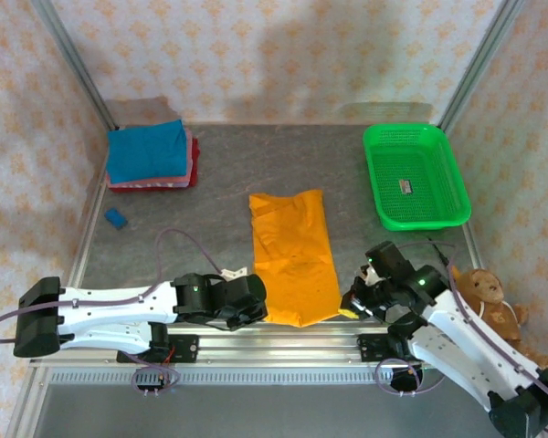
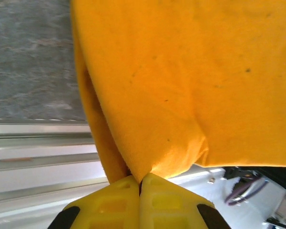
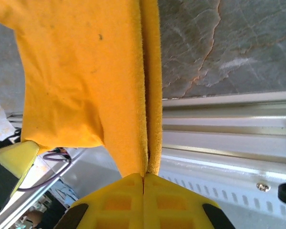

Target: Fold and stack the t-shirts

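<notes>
Both layers of the orange t-shirt's near corner [image 1: 334, 312] are in my right gripper's fingers, so it should keep going to the t-shirt's far edge [image 1: 312, 193] and let go there.
An orange t-shirt [image 1: 292, 251] lies folded into a long strip down the middle of the table. My left gripper [image 1: 256, 306] is shut on its near left corner, and the cloth [image 2: 181, 81] runs up from the pinched yellow fingers [image 2: 114, 202]. My right gripper [image 1: 352, 306] is shut on the near right corner; the doubled hem [image 3: 150, 95] rises straight out of its closed fingers [image 3: 174, 202]. Both near corners sit over the table's front rail. A stack of folded t-shirts, blue [image 1: 146, 151] on top with red and pink edges [image 1: 194, 164] beneath, rests at the back left.
A green mesh basket [image 1: 384, 196] stands at the back right with a small tag inside. A brown teddy bear [image 1: 489, 297] sits off the table's right edge beside my right arm. A small blue object [image 1: 116, 217] lies near the stack. Metal rails [image 1: 283, 347] line the front.
</notes>
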Tool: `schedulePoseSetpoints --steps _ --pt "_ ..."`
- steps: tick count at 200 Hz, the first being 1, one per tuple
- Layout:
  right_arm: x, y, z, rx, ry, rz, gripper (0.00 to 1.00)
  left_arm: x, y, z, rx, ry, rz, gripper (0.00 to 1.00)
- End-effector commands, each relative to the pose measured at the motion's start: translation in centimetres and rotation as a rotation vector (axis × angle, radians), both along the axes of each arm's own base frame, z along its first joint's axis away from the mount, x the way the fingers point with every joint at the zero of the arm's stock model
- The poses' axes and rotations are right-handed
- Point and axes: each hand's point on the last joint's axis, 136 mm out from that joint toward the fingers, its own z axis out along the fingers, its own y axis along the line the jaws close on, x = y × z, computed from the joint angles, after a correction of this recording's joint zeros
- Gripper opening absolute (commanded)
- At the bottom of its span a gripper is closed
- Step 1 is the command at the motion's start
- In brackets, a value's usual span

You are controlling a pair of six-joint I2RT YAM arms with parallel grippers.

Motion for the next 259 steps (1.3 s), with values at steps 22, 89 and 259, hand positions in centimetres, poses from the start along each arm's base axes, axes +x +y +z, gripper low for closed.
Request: schedulePoseSetpoints --steps 22,89,259 --pt "-0.4 -0.6 2.3 0.031 -0.027 -0.084 0.00 1.2 0.0 2.5 0.008 -0.067 0.054 0.00" --pt "4.0 -0.3 7.9 -0.024 -0.228 -0.086 0.00 4.9 2.3 9.1 -0.012 -0.123 0.064 0.00" --pt "18.6 0.5 10.7 -0.125 -0.409 -0.182 0.00 19.4 2.2 9.5 -0.008 -0.029 -0.029 0.00"
